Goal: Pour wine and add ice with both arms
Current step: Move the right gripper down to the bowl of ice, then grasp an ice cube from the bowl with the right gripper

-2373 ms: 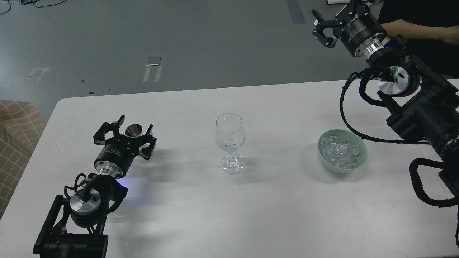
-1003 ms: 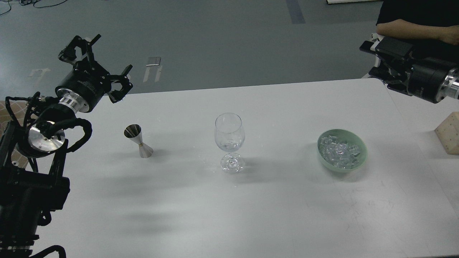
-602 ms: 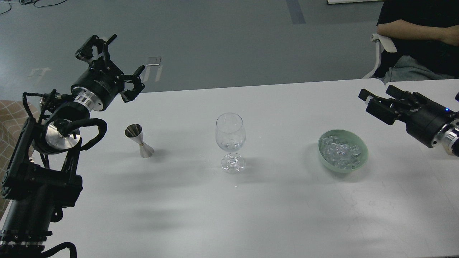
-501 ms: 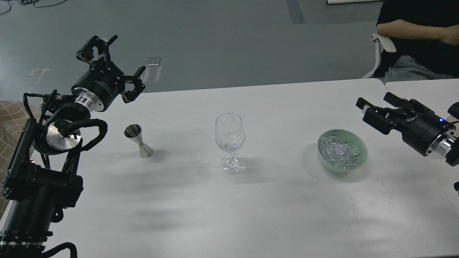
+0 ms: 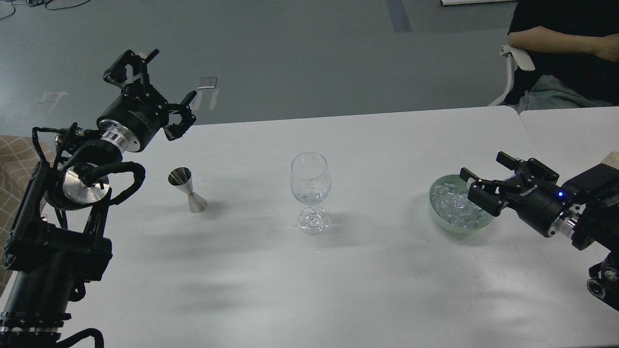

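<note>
The ice chunks in the pale green bowl [image 5: 454,210] show separate edges. A small chunk [image 5: 462,204] should come away from the rest when I lift.
A clear wine glass [image 5: 310,186] stands upright mid-table with a little clear content at the bottom of its bowl. A steel jigger [image 5: 186,189] stands to its left. A pale green bowl [image 5: 437,216] right of the glass holds several clear ice chunks [image 5: 452,205]. My left gripper [image 5: 147,84] is open and empty, raised above the table's far left edge, well apart from the jigger. My right gripper [image 5: 486,181] is open and empty, its fingers spread over the bowl's right rim.
The white table [image 5: 338,290] meets a second table at the right [image 5: 570,130]. A seated person [image 5: 561,48] and a chair are behind the far right corner. A tan checked cushion [image 5: 14,169] is at the left edge.
My right gripper has swept down and left from the far right to the green bowl. My left arm, raised off the jigger earlier, has barely moved in the last half second.
</note>
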### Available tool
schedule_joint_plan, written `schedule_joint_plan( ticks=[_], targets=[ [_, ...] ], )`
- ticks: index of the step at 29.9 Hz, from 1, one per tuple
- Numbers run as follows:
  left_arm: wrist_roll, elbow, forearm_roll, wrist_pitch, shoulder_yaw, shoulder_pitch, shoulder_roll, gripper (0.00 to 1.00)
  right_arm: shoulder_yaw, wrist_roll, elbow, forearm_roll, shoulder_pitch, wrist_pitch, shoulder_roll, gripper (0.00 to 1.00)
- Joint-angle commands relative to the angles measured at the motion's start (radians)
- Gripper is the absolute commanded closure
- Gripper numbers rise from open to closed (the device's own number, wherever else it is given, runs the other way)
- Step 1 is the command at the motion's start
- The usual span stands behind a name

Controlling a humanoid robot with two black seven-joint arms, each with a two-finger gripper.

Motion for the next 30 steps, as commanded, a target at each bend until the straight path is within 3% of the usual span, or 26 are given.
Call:
schedule_joint_plan(
  ticks=[1, 11, 13, 15, 17, 30],
  targets=[
    [0.000, 0.000, 0.001, -0.001, 0.000, 0.002, 0.000, 0.03, -0.014, 0.000, -0.019, -0.023, -0.004, 0.004, 0.024, 0.03],
    [0.000, 0.000, 0.001, -0.001, 0.000, 0.002, -0.001, 0.03, -0.037, -0.002, -0.094, -0.029, -0.003, 0.009, 0.089, 0.09],
    [0.000, -0.002, 0.001, -0.001, 0.000, 0.002, -0.001, 0.02, -0.037, -0.002, -0.097, -0.035, -0.003, 0.011, 0.096, 0.15],
    [0.000, -0.002, 0.001, -0.001, 0.000, 0.002, -0.003, 0.02, -0.037, -0.003, -0.106, -0.060, -0.004, 0.012, 0.104, 0.32],
    [0.000, -0.002, 0.001, -0.001, 0.000, 0.002, -0.006, 0.03, -0.039, -0.005, -0.108, -0.072, -0.004, 0.015, 0.110, 0.36],
    [0.002, -0.003, 0.001, -0.001, 0.001, 0.002, -0.006, 0.03, -0.039, -0.006, -0.112, -0.075, -0.004, 0.084, 0.118, 0.37]
  ],
)
